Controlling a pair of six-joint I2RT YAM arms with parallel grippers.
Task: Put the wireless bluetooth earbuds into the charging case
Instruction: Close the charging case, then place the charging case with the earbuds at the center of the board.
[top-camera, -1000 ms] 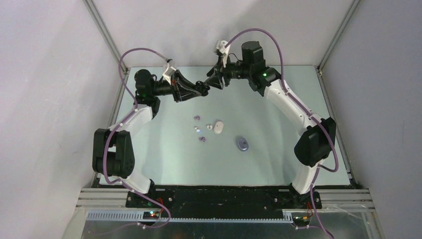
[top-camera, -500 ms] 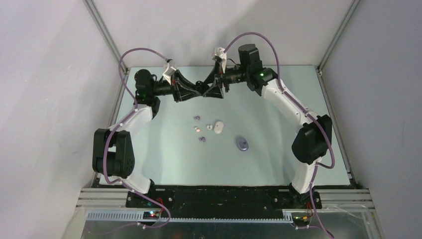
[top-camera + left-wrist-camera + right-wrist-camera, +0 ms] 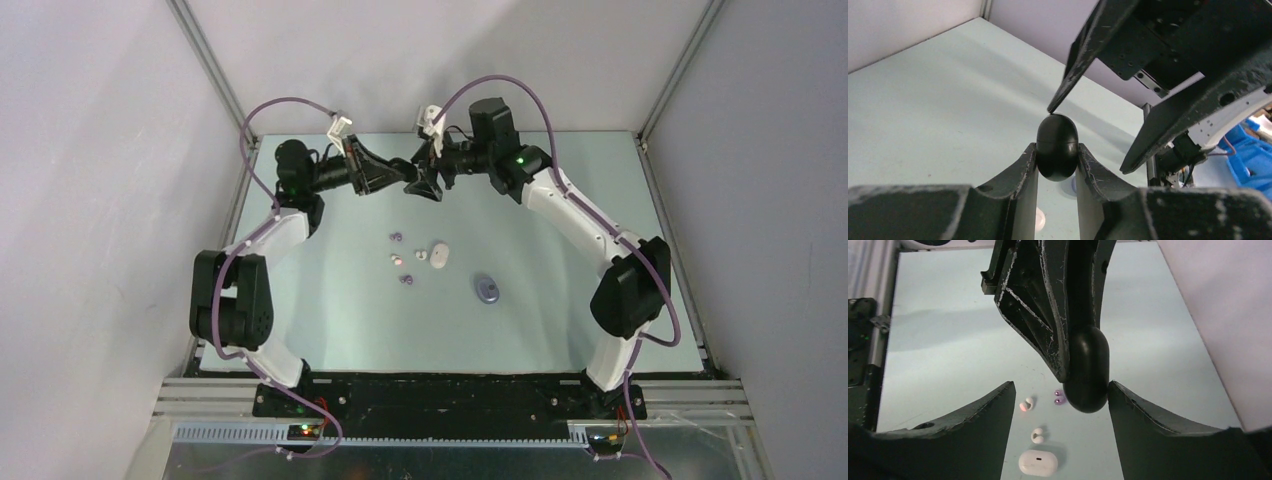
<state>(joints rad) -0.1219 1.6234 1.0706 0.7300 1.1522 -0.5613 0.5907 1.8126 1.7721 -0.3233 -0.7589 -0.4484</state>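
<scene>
The black charging case [image 3: 1057,146] is shut and the tabletop is clear beside the far purple earbud, so the robot's left gripper keeps holding the case until it sits there.
My left gripper [image 3: 1057,147] is shut on a black oval charging case [image 3: 1057,152], held closed above the far middle of the table [image 3: 300,300]. My right gripper [image 3: 1060,385] is open, with its fingers on either side of the case [image 3: 1088,372]. One of its fingertips [image 3: 1050,107] touches the top of the case. On the table below lie two white earbuds [image 3: 1027,404] [image 3: 1037,435] and a purple earbud [image 3: 1060,397]. From above, the two grippers [image 3: 405,178] [image 3: 428,185] meet tip to tip. A second purple earbud [image 3: 406,280] lies nearer. No black earbud is in view.
A white closed case [image 3: 439,255] lies beside the white earbuds, and it also shows in the right wrist view [image 3: 1038,462]. A bluish-purple case [image 3: 487,289] lies to the near right. The enclosure walls stand close behind both grippers.
My right gripper has moved left, and its fingers now straddle the black case. My left gripper has shifted slightly, still gripping the case. The earbuds on the table have not moved.
</scene>
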